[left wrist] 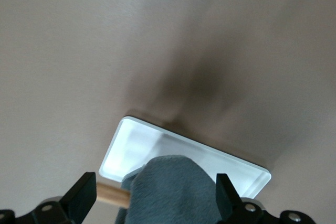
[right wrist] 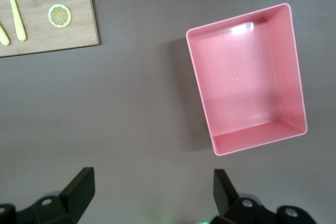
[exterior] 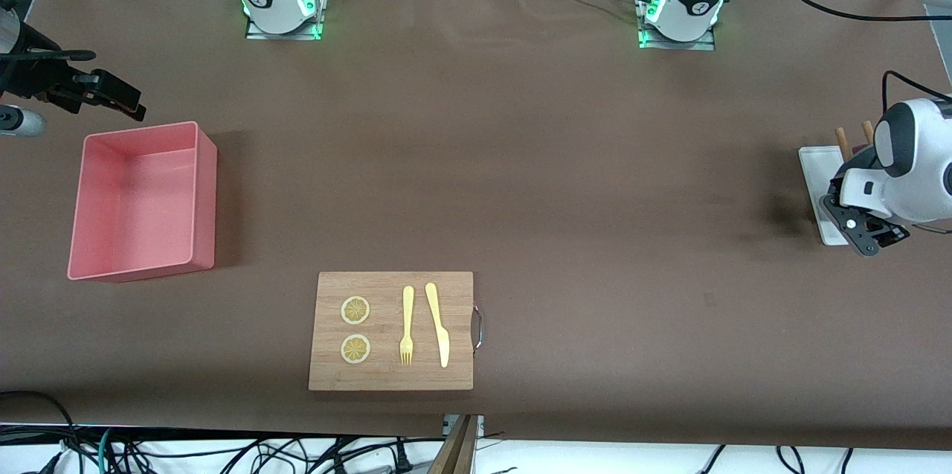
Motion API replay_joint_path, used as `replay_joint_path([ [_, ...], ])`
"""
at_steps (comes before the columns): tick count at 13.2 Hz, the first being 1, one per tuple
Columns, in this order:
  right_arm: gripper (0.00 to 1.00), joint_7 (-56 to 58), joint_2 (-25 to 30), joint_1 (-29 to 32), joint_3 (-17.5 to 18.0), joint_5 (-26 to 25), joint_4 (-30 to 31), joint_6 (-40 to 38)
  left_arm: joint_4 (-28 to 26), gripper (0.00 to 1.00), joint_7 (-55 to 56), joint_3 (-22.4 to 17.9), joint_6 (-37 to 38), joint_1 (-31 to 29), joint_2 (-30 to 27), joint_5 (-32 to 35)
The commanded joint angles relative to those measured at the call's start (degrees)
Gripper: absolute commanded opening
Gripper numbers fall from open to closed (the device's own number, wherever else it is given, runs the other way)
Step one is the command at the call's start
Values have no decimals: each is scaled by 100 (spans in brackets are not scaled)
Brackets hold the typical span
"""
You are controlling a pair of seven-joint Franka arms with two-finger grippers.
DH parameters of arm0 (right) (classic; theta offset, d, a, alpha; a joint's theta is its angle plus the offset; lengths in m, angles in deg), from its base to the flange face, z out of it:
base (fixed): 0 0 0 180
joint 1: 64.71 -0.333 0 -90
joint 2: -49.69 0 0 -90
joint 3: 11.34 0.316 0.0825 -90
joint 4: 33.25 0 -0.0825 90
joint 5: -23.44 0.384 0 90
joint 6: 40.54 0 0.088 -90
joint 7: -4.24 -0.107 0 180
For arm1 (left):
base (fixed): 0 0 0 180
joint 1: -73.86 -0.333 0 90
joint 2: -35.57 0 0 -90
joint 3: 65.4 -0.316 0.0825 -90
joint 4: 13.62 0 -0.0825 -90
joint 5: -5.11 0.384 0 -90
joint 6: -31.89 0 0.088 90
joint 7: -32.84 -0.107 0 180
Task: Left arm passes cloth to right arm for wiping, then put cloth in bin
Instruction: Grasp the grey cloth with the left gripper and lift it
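Observation:
The grey cloth (left wrist: 172, 190) only hangs over the wooden stick (left wrist: 113, 194), so I expect the cloth to come off alone and hang down in flaps when the robot lifts it.
The grey cloth (left wrist: 173, 182) hangs on a wooden rack above its small white base (left wrist: 131, 140) at the left arm's end of the table. My left gripper (left wrist: 156, 192) hovers just over it, open, one finger on each side of the cloth without pinching it. From the front, that gripper (exterior: 859, 230) covers the cloth on the rack (exterior: 814, 176). The pink bin (exterior: 204, 191) stands at the right arm's end. My right gripper (exterior: 123, 98) hangs open and holds nothing, over bare table beside the bin (right wrist: 294, 77).
A wooden cutting board (exterior: 461, 332) lies near the table's front edge, carrying two lemon slices (exterior: 355, 310), a yellow fork (exterior: 407, 325) and a yellow knife (exterior: 437, 324). The rack's two wooden sticks (exterior: 842, 141) run level above the white base.

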Motion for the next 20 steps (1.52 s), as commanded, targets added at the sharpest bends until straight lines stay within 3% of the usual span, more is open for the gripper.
replay_joint_path([
  [1,100,46,124,18,-8,81,115,-10,-169,99,-126,60,-162,-80,-23,124],
  [6,100,46,124,18,-8,90,115,-10,-142,94,-249,60,-347,-228,153,124],
  [8,100,46,124,18,-8,90,115,-10,-168,45,-345,60,-347,-247,153,124],
  [9,100,46,124,18,-8,90,115,-10,-160,26,-415,60,-347,-247,162,124],
  [10,100,46,124,18,-8,90,115,-10,-151,7,-477,60,-347,-238,153,124],
  [11,100,46,124,18,-8,90,115,-10,-142,0,-582,60,-330,-247,153,124],
  [16,100,46,124,18,-8,90,115,-10,120,0,-891,209,47,-168,-49,115],
  [20,100,46,124,18,-8,81,115,-10,1191,0,-820,797,1477,-168,-49,-25],
])
